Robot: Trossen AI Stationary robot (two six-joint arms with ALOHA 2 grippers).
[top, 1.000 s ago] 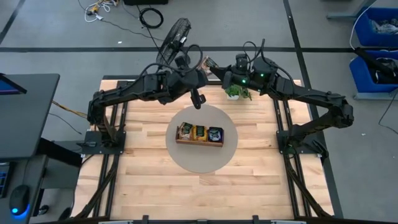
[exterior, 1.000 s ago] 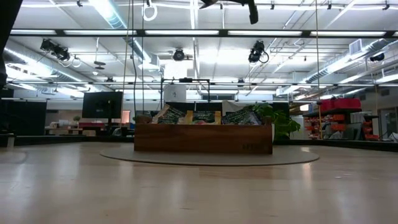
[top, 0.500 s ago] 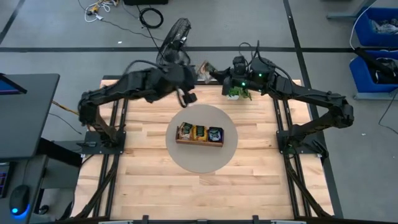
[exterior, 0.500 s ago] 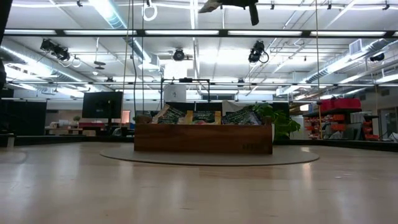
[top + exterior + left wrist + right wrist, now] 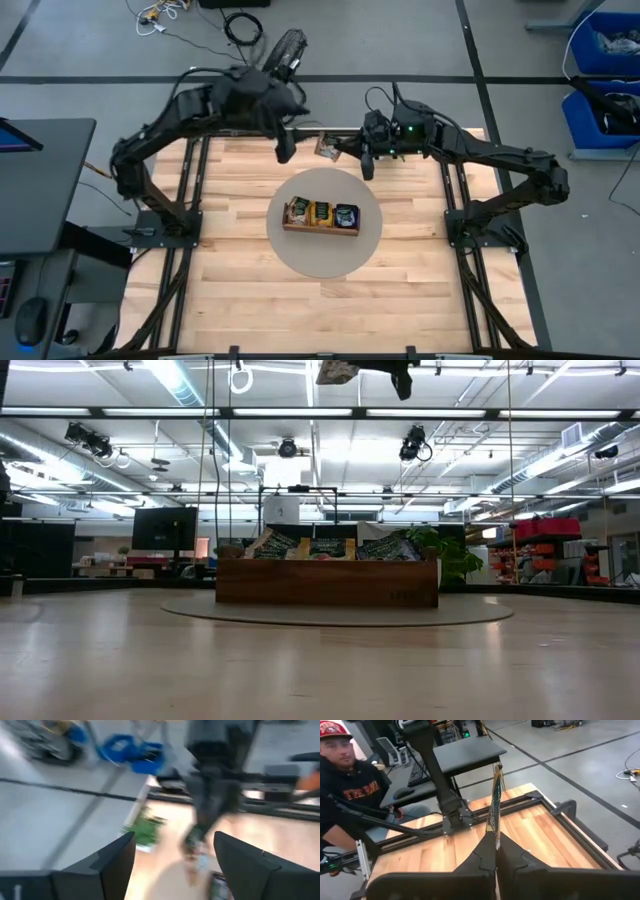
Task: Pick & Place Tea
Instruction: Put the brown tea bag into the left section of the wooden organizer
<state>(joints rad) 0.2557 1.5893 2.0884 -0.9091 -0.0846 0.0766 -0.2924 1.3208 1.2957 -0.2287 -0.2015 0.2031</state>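
Note:
The tea packet is in my right gripper, and its place is at the tray's end nearer my left gripper [image 5: 297, 211]. My left gripper should take the packet's loose end [image 5: 324, 146] first.
A tea packet [image 5: 327, 147] hangs high over the table's far middle, with my right gripper [image 5: 340, 150] shut on it. In the right wrist view the packet [image 5: 495, 805] shows edge-on, beyond the fingertips. My left gripper [image 5: 172, 857] is open and holds nothing. It is raised over the far left [image 5: 283, 148], apart from the packet. A brown wooden tray [image 5: 320, 228] holding more tea packets [image 5: 322, 212] rests on a round grey mat [image 5: 325, 262] at the table's middle. My right gripper pinches the packet's near end [image 5: 495, 839] between its two fingers. The fingers come nearly level from the table's right side. The packet sticks out past the fingertips toward the left and is lifted well clear of the table [image 5: 337, 372].
A small green plant [image 5: 445, 555] stands at the far edge beyond the tray. A person [image 5: 350, 785] sits by a black desk [image 5: 465, 755] past the table's left side. Bare wood [image 5: 320, 310] lies near the front edge.
My left gripper has drawn away from the packet toward the table's far left and upward, with its wrist rolling. The packet has stayed in my right gripper. That gripper has rolled and tipped, which has brought the packet a little toward the near side.

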